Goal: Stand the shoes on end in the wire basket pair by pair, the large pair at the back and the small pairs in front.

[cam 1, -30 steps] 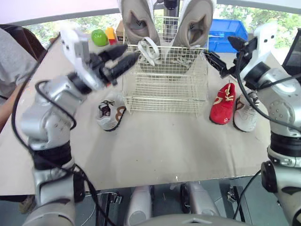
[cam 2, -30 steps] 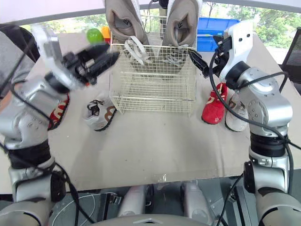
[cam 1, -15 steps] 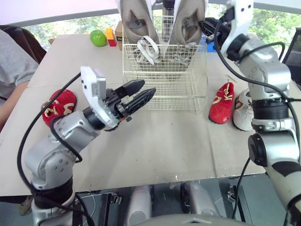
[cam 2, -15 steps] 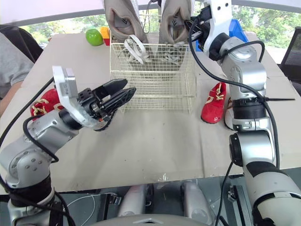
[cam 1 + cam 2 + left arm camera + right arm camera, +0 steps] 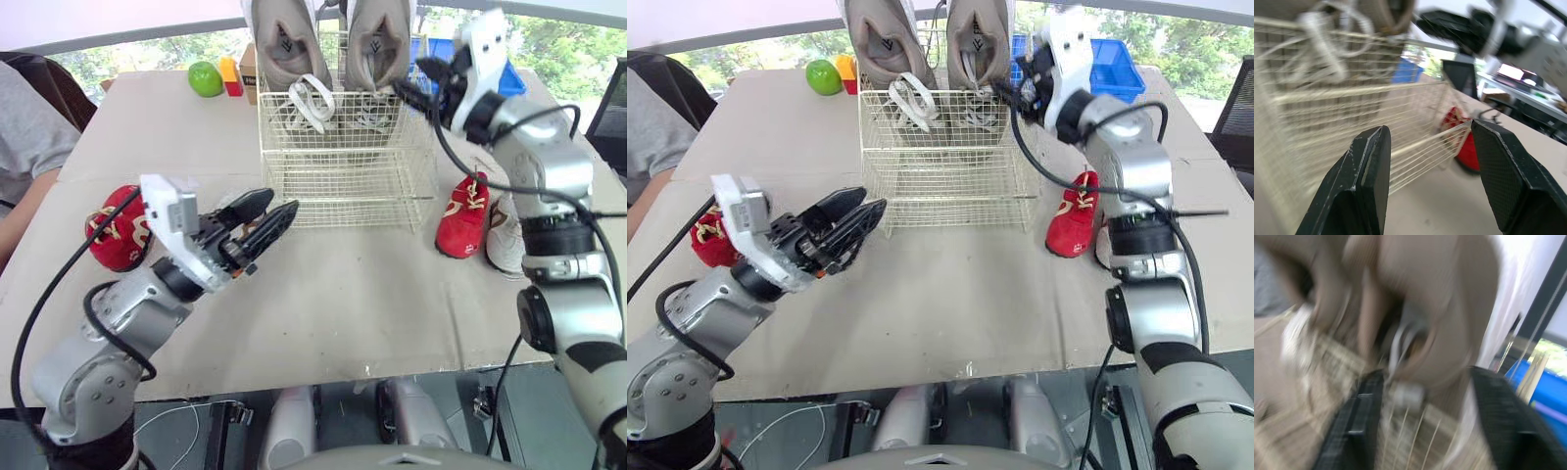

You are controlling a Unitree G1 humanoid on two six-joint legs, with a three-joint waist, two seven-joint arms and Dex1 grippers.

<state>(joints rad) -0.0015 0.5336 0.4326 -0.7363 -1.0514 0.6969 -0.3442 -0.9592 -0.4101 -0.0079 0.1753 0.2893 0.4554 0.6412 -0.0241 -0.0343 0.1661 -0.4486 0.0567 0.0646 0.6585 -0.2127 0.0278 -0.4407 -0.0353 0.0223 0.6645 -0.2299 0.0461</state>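
The small white shoe will stay propped up on its end when I lower it, because a wire rail (image 5: pixel 310 151) runs close in front of the beige shoes.
The wire basket (image 5: pixel 348 162) stands mid-table. Two large beige shoes (image 5: pixel 284 44) (image 5: pixel 380 39) stand on end at its back. My right gripper (image 5: pixel 416 83) is open at the basket's upper right corner, right beside the right beige shoe (image 5: pixel 1415 313), which sits just ahead of its fingers (image 5: pixel 1359 426). My left gripper (image 5: pixel 269 217) hangs open and empty low over the table, left of the basket front (image 5: pixel 1352 103). One small red shoe (image 5: pixel 118 227) lies far left. Another red shoe (image 5: pixel 462 217) and a white shoe (image 5: pixel 509 235) lie right of the basket. A small white-and-brown shoe (image 5: pixel 231 200) is mostly hidden behind my left gripper.
A green apple (image 5: pixel 206 78) and small coloured blocks (image 5: pixel 231 70) sit at the back left. A blue bin (image 5: pixel 1117 69) stands behind my right arm. A person's grey sleeve (image 5: pixel 29 127) is at the left table edge.
My left gripper has dropped from the basket's upper left corner to low over the table and drawn back leftward. My right gripper rose to the right beige shoe, then sank slightly beside it.
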